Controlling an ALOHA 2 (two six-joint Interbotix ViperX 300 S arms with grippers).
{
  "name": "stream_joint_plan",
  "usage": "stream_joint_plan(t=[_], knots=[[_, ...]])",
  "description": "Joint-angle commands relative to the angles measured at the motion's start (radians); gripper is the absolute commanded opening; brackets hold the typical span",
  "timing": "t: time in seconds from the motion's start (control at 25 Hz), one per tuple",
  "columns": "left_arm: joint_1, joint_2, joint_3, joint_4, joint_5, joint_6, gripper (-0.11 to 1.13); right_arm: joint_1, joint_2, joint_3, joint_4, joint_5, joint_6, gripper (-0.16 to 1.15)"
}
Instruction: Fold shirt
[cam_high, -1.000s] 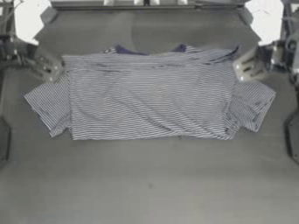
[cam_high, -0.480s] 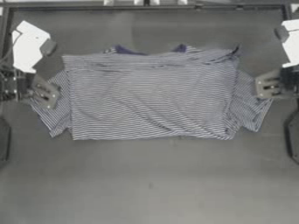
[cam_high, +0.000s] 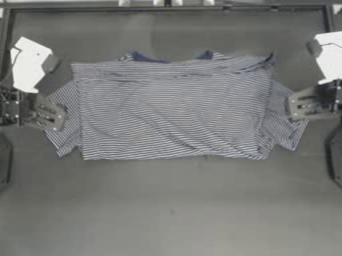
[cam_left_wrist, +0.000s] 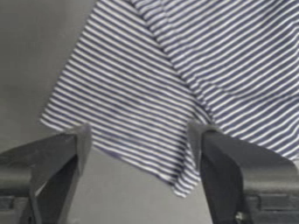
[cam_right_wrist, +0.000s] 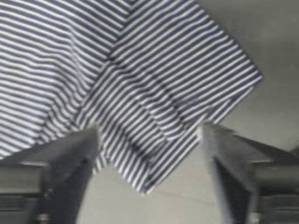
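Observation:
My gripper will carry over the limp sleeve running beneath the shirt body's side edge, so the sleeve will pull that shirt side inward and bunch up.
The striped navy-and-white shirt lies flat in the upper middle of the table, its bottom part folded up so the body forms a rectangle, both sleeves spread out to the sides. A bit of navy collar peeks out at the far edge. My left gripper hovers open over the left sleeve, which lies between its fingers. My right gripper hovers open over the right sleeve in the same way. Neither holds cloth.
Dark table surface stretches wide in front of the shirt. The table's raised rim runs along the far side. White arm housings sit above each gripper at the sides.
Both grippers have moved from the shirt's far corners down along its sides to the sleeves. The shirt itself lies as before.

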Motion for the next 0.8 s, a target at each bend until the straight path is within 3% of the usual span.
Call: stream_joint_plan(t=[0.04,0.52,0.8], knots=[[0.000,-0.002,0.017,0.002,-0.040,-0.018,0.96,-0.012,0.006,0.000,0.003,-0.020,0.000,1.00],[0.049,0.012,0.098,-0.005,-0.163,-0.040,1.03,-0.040,0.112,0.031,0.006,-0.097,-0.008,1.00],[0.069,0.091,0.114,-0.011,-0.267,-0.037,1.03,-0.066,0.146,0.041,0.006,-0.146,-0.017,1.00]])
